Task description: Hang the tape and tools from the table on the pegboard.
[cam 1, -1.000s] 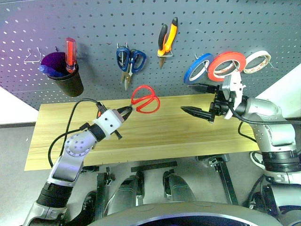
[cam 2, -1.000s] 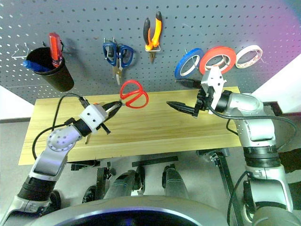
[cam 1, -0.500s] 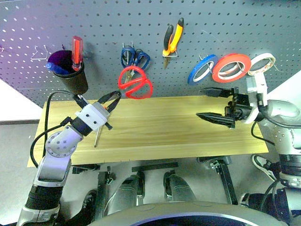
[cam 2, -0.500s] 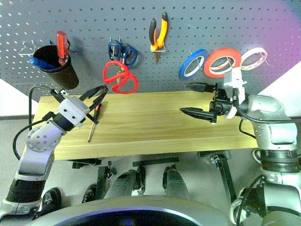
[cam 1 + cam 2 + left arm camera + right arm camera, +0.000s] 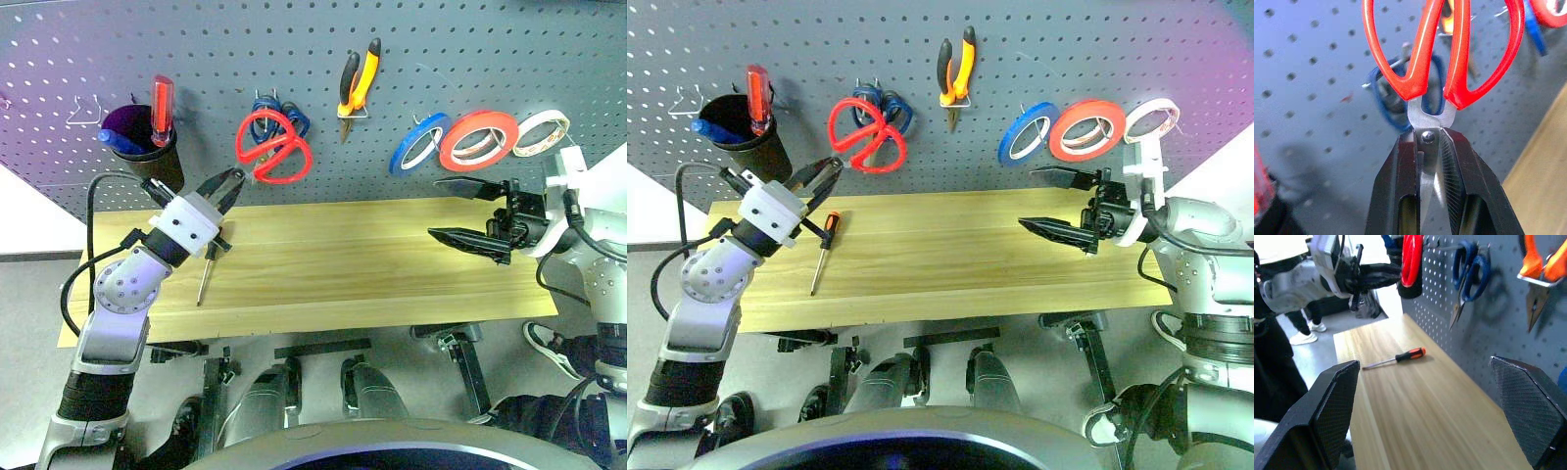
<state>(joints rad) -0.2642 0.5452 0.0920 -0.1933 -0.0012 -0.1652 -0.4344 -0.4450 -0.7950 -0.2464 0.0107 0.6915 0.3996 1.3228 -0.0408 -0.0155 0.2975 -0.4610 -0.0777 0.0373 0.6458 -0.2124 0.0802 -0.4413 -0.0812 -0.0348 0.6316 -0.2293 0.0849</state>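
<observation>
The red-handled scissors' loops point(image 5: 274, 148) are open in front of the blue scissors' hook point(image 5: 274, 95), so my left gripper should keep moving them toward the pegboard until the hook holds them up.
My left gripper point(image 5: 230, 184) is shut on the blades of the red-handled scissors point(image 5: 272, 147), just below their pivot point(image 5: 1418, 83). It holds them up against the pegboard point(image 5: 294, 39), with the handles over the blue scissors. The orange-and-black pliers point(image 5: 355, 83) and the orange-red tape point(image 5: 449, 149) hang on hooks. The slim screwdriver point(image 5: 204, 279) lies on the table point(image 5: 343, 264) below my left gripper, and its handle point(image 5: 1410, 354) points toward the board. Over the table's right end, my right gripper point(image 5: 432, 208) is open, empty, and pointing left.
A black cup point(image 5: 152, 166) on the board's left holds a thick red-handled screwdriver point(image 5: 162, 103). Blue-handled scissors point(image 5: 294, 119) hang behind the red ones. A blue roll point(image 5: 404, 155) and a beige-white roll point(image 5: 542, 132) flank the tape. A bare wire hook point(image 5: 83, 113) sits far left.
My left gripper has lifted the red scissors up and to the left, from over the table to the board in front of the blue scissors. My right gripper has drawn back to the right.
</observation>
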